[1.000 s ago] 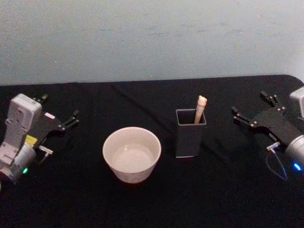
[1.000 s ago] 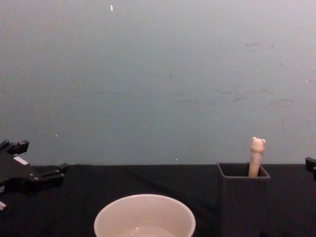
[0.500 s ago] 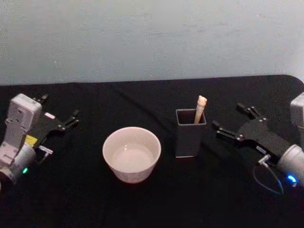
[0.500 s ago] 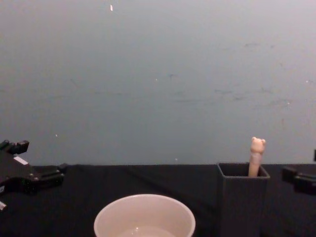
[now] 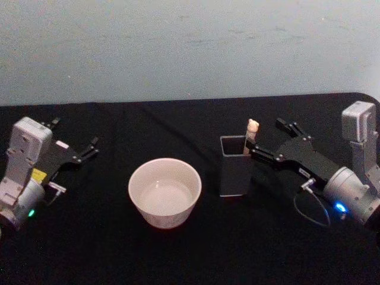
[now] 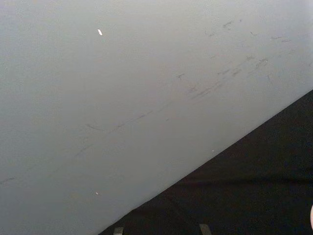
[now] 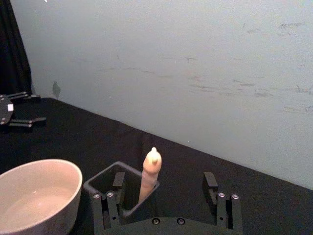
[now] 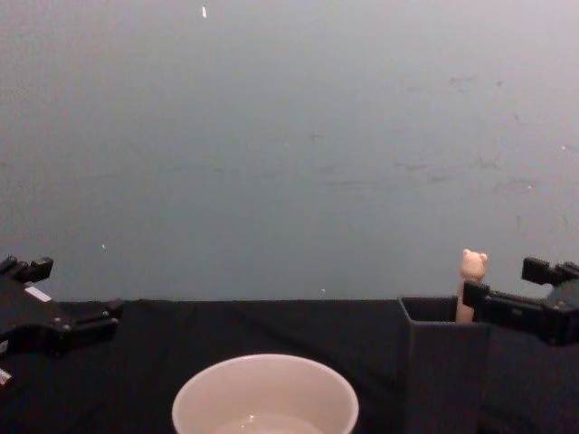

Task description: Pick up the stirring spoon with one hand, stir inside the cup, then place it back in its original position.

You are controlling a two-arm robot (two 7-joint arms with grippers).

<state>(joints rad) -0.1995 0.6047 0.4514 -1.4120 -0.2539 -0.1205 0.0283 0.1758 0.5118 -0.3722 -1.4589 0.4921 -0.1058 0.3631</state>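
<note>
The stirring spoon (image 8: pixel 465 310) will come up a long way before its hidden bowl comes out when I lift, because only the beige handle's top sticks out of the tall holder (image 8: pixel 443 372).
The stirring spoon (image 5: pixel 251 136) stands in the dark grey square holder (image 5: pixel 234 169), its beige bear-topped handle (image 8: pixel 472 265) sticking up above the rim; its bowl is hidden inside. The cream bowl (image 5: pixel 164 191) sits to the holder's left. My right gripper (image 5: pixel 267 138) is open and level with the handle top, just to its right. In the right wrist view the handle (image 7: pixel 150 174) rises between the spread fingers (image 7: pixel 211 182), closer to one and apart from both. My left gripper (image 5: pixel 76 135) rests open at the far left of the table.
A black cloth (image 5: pixel 190 255) covers the table, and a plain pale wall (image 5: pixel 190 47) stands behind it. The bowl (image 7: pixel 39 196) and holder (image 7: pixel 105 181) stand a short gap apart. The left gripper (image 7: pixel 14 112) shows far off in the right wrist view.
My right gripper has moved left from the table's right edge up to the holder, bringing its open fingers around the spoon handle. The left arm, bowl, holder and spoon have not moved.
</note>
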